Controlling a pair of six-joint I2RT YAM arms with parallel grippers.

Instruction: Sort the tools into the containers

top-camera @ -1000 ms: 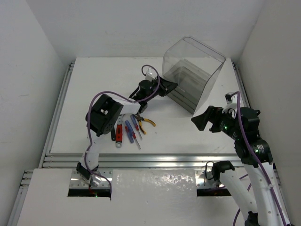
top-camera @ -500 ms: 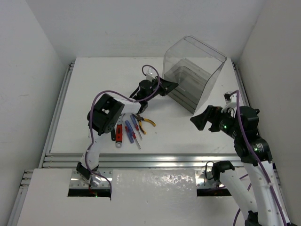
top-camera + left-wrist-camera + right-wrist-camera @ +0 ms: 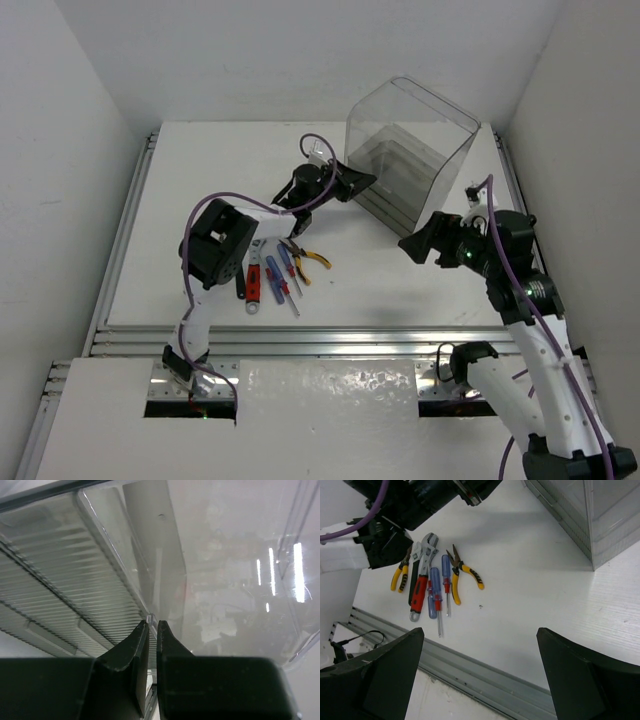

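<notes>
The cover's edge [image 3: 379, 178] is in my left gripper, far from the back of the box. Once the cover's edge comes up, my right gripper next pushes the cover open from underneath [image 3: 446, 168].
The tools lie in a bunch on the table: yellow-handled pliers [image 3: 308, 257] [image 3: 465, 575], a second pair [image 3: 400, 575], a red-handled wrench [image 3: 254, 282] [image 3: 420, 587], a black-handled wrench [image 3: 413, 582] and blue-and-red screwdrivers [image 3: 282, 275] [image 3: 434, 597]. The tall clear box [image 3: 415, 140] [image 3: 600, 520] holds stacked grey trays [image 3: 395, 180] [image 3: 65, 580]. My left gripper [image 3: 358, 183] [image 3: 152, 622] is shut on the thin clear edge of the box's cover at its lower left. My right gripper [image 3: 415, 245] [image 3: 479, 630] is open and empty, above the table just right of the box's front.
A grey metal rail [image 3: 320, 340] [image 3: 485, 675] runs along the table's near edge. White walls close in the table on both sides and at the back. My left arm [image 3: 225, 245] reaches over the tools toward the box.
My right gripper has moved up and left, closer to the box. My left gripper has shifted slightly up with the clear edge, and the box top has moved a little.
</notes>
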